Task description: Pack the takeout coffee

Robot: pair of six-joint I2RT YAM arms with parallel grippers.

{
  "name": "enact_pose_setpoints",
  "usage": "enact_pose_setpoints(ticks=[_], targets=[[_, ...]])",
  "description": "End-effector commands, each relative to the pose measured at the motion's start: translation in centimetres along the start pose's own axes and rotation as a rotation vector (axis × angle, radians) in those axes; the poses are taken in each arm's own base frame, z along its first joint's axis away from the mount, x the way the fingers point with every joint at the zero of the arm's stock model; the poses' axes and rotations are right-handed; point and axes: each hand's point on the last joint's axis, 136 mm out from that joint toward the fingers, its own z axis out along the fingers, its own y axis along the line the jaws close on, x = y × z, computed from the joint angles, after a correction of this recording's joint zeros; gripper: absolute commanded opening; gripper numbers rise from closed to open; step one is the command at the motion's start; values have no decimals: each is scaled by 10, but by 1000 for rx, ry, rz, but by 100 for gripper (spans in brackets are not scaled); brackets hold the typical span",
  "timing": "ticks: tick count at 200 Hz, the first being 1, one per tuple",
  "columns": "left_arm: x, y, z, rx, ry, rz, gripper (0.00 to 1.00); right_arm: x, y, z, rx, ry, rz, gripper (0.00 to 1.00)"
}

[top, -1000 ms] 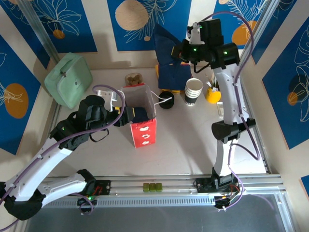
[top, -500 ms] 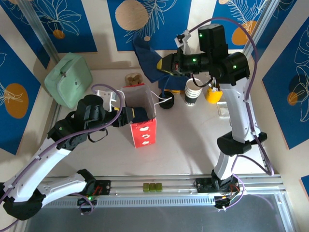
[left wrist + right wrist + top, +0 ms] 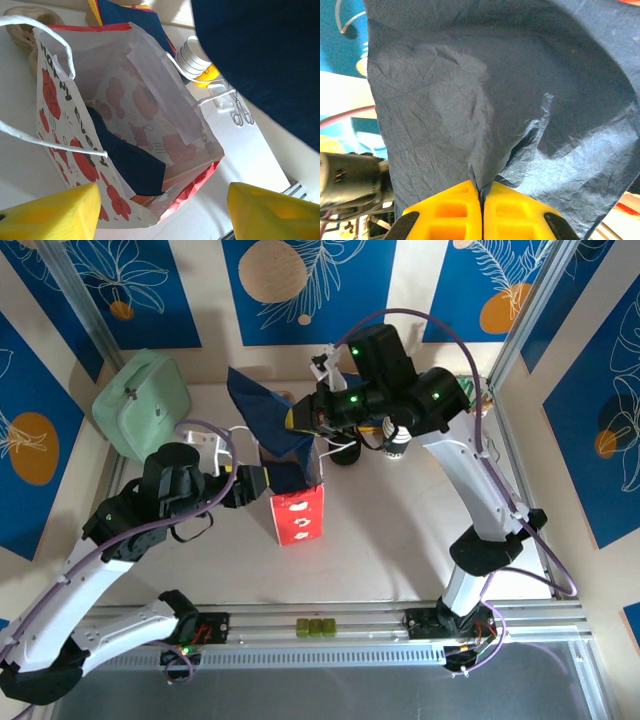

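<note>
My right gripper is holding the dark blue napkin above the paper bag's opening [image 3: 125,90], which is wide and clear, so it should keep lowering the napkin and let go inside the bag [image 3: 136,162].
A red and white paper bag [image 3: 297,512] stands open at mid table; a dark blue napkin [image 3: 131,161] lies inside it. My right gripper [image 3: 292,418] hangs just above the bag's mouth, shut on another dark blue napkin [image 3: 470,90] that drapes over the opening [image 3: 262,422]. My left gripper [image 3: 256,481] is open at the bag's left side, its yellow fingers [image 3: 50,212] spread on either side of the bag's near corner [image 3: 150,100]. I cannot make out the takeout coffee for sure. A round black top [image 3: 345,453] peeks out under the right arm, and I cannot tell if a cup is beneath it.
A stack of white paper cups [image 3: 397,443] stands behind the bag on the right, with a yellow object [image 3: 209,78] beside it. A mint green case [image 3: 142,405] leans at the back left. A brown lump [image 3: 24,27] lies behind the bag.
The right arm has swung left from the back right corner, carrying the blue napkin to a spot above the bag. The left arm has barely moved.
</note>
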Motion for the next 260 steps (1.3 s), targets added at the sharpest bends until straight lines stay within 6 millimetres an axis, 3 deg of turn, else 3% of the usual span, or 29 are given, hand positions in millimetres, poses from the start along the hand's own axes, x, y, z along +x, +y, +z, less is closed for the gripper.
enact_pose_setpoints(ticks=[1, 70, 123, 151, 260], targets=[[-1, 6, -5, -22, -11, -2, 68, 2, -17, 18, 75, 1, 12, 0], [2, 7, -3, -26, -3, -5, 68, 17, -74, 58, 237, 80, 77, 0], [2, 8, -1, -27, -4, -6, 68, 24, -107, 79, 351, 135, 96, 0], [2, 7, -2, -27, -4, -5, 68, 30, -129, 86, 495, 184, 87, 0], [0, 7, -5, -28, -12, -9, 69, 55, -173, 106, 745, 301, 68, 0]])
